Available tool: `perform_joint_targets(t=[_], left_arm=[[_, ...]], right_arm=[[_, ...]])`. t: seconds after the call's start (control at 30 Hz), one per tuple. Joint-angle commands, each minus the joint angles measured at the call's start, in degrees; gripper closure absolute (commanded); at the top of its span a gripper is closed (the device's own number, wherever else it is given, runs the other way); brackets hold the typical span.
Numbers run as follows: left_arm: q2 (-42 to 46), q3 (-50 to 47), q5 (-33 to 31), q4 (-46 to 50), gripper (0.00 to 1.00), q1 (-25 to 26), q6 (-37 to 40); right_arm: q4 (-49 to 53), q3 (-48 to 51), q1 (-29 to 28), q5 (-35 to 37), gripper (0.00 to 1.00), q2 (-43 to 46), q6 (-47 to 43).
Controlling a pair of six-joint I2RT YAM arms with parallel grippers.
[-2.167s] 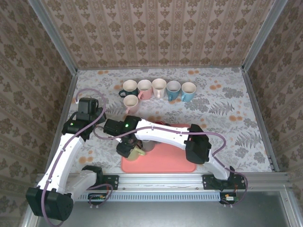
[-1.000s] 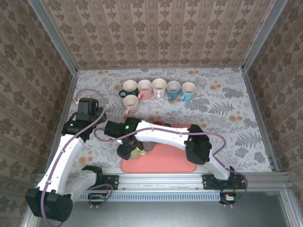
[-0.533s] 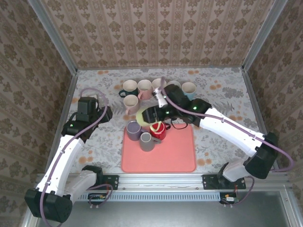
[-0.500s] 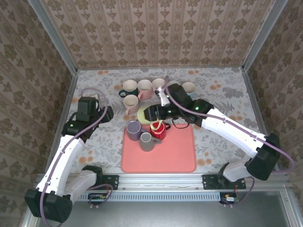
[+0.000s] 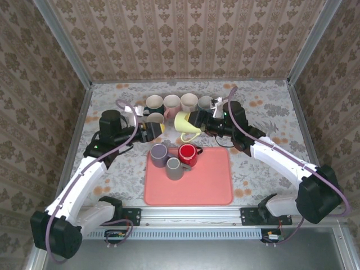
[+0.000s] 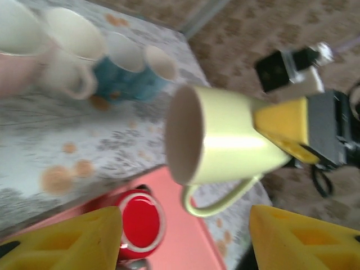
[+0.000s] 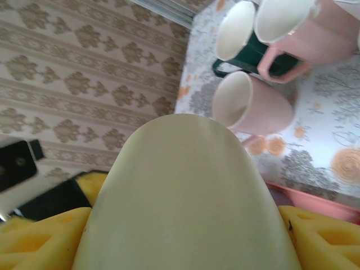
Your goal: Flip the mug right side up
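My left gripper should grab the hanging handle (image 6: 218, 208) before I stand the mug upright, because my right gripper is holding the mug by its base end (image 6: 260, 151).
The pale yellow mug (image 5: 184, 121) hangs in the air behind the pink tray (image 5: 208, 183), lying on its side with its mouth toward the left arm. My right gripper (image 5: 198, 120) is shut on its base end; in the right wrist view the mug (image 7: 191, 197) sits between both yellow fingers (image 7: 39, 242). In the left wrist view the mug (image 6: 230, 140) faces me with its handle hanging down. My left gripper (image 5: 158, 129) is open a short way in front of the mouth, apart from it, its fingers (image 6: 67, 242) partly spread with nothing between them.
On the tray stand a purple mug (image 5: 158, 153), a grey mug (image 5: 174, 167) and a red mug (image 5: 187, 152). Several upright mugs (image 5: 171, 105) line the back of the table, with a pink mug (image 7: 253, 104) just left of the held one.
The right arm has carried the yellow mug up and back, away from the tray. The left arm has swung right, bringing its open gripper toward the mug's mouth.
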State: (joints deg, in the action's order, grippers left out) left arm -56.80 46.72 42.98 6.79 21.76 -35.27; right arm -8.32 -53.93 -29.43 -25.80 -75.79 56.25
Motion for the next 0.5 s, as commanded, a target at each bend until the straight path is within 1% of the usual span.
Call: perform_joint_targets(t=[0.0,0.07,0.1,0.13,0.3,0.37,0.47], left_arm=[[-0.2,-0.4,7.3,-8.9,0.32,3.0,-2.6],[-1.1,-1.0,7.9,-12.3,0.31,3.9,-3.9],[-1.6,-1.2,8.2,-13.9,0.30,5.8,-4.6],[-2.3,-1.5,8.4,-15.7,0.30,6.6,-5.1],[-6.0,-2.2,10.2,-22.1,0.30,9.1,-6.3],[-7.1,-2.1,10.2,-22.6,0.31,9.4,-6.1],[-7.1,-2.4,9.4,-20.7,0.32,9.1,-4.5]], right_arm=[[-12.8,0.0,0.9,-4.1,0.68,2.7,4.7],[-13.5,0.3,1.2,-4.3,0.68,2.7,5.3],[-14.3,0.5,1.4,-4.6,0.69,2.5,5.8],[-15.4,0.8,1.6,-4.9,0.69,2.3,6.5],[-19.0,1.5,1.9,-5.9,0.71,1.4,9.2],[-20.2,1.7,2.0,-6.4,0.71,1.1,10.2],[-20.6,1.9,2.2,-6.7,0.71,1.3,10.7]])
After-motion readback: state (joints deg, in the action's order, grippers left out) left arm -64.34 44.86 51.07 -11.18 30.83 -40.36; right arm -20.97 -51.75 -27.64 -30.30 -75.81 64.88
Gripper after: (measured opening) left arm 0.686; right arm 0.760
